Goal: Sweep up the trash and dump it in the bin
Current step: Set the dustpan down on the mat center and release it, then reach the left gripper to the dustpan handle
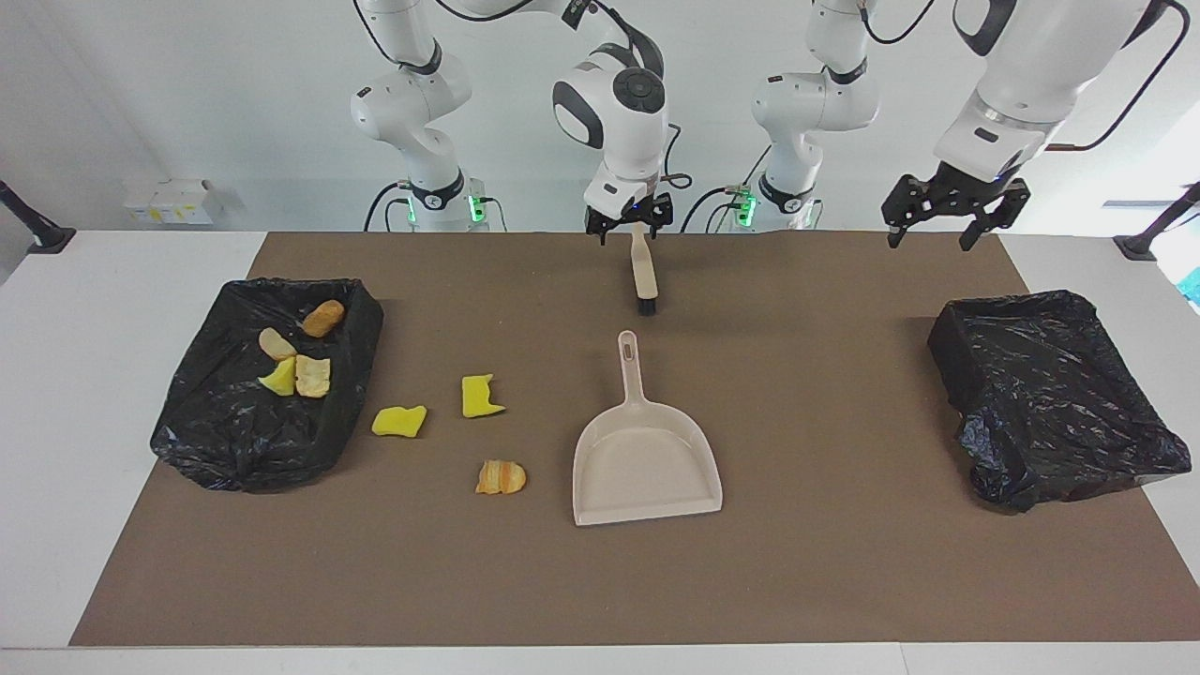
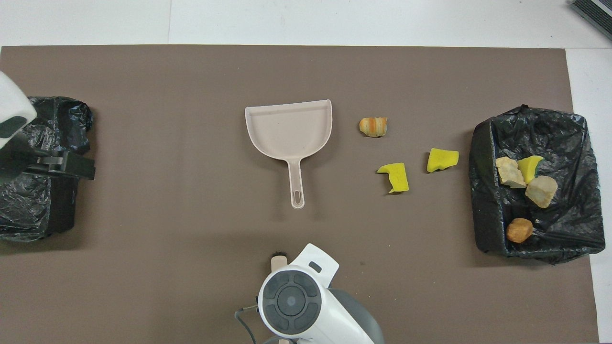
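Note:
The open fingers stand astride the brush's handle (image 1: pixel 642 265), so my right gripper should keep settling over the handle's end (image 1: pixel 637 232) until it closes across the handle.
Three pieces of trash lie on the brown mat: two yellow ones (image 1: pixel 398 420) (image 1: pixel 481 396) and an orange-striped lump (image 1: pixel 501 477). Several more sit in the black-lined bin (image 1: pixel 234 441) at the right arm's end. The beige dustpan (image 1: pixel 647 469) lies mid-table, handle toward the robots. Nearer the robots lies the brush (image 1: pixel 642 274), bristles toward the dustpan. My right gripper (image 1: pixel 633 230) hangs open over the brush's handle end; whether it touches the handle I cannot tell. My left gripper (image 1: pixel 947 214) hangs open in the air over the mat's edge at the left arm's end.
A second black-lined bin (image 1: pixel 1059 403) stands at the left arm's end with nothing seen in it. In the overhead view the right arm's wrist (image 2: pixel 289 301) covers most of the brush (image 2: pixel 277 261). The mat (image 1: pixel 844 562) spans the table.

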Controlling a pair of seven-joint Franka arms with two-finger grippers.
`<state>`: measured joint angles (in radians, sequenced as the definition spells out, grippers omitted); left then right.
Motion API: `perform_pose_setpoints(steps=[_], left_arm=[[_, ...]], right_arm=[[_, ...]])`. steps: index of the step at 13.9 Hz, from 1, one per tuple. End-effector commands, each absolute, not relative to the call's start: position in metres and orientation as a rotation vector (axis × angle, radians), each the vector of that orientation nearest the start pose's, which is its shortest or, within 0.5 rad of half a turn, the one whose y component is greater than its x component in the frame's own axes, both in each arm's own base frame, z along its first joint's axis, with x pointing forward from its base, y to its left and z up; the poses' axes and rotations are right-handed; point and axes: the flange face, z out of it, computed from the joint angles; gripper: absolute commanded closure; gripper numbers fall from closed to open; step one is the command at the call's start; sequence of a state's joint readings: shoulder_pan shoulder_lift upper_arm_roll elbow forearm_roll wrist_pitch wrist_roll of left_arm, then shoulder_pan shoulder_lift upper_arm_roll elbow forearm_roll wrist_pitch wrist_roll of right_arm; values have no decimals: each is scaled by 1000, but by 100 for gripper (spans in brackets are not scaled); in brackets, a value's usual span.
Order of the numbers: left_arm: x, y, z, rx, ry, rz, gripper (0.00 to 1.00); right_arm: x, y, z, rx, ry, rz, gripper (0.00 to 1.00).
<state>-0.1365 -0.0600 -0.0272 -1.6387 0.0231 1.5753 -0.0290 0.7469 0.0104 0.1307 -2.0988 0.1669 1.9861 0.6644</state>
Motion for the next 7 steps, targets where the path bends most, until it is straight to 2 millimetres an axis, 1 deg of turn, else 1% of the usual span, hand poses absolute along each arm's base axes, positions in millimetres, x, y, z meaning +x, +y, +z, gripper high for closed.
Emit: perform_pose_setpoints(steps=[1, 2, 3, 4, 6, 7], left_arm=[[532, -119, 597, -3105, 201, -58, 0], [531, -132, 589, -3111, 242, -64, 0], [528, -153, 577, -3128, 285, -59, 0], [530, -166, 567, -3137, 285, -83, 0], [532, -202, 543, -3150, 265, -129, 0], [533, -211, 535, -3151, 253, -119, 0]], right_arm=[[296, 431, 389, -3086, -144, 277, 0], [282, 435, 377, -3087, -122, 260, 0], [272, 434, 364, -3090, -105, 251, 0], [259, 437, 356, -3100, -108, 258, 0], [249, 431, 341, -3128, -90, 287, 0], [245, 431, 340, -3128, -89, 297, 0]])
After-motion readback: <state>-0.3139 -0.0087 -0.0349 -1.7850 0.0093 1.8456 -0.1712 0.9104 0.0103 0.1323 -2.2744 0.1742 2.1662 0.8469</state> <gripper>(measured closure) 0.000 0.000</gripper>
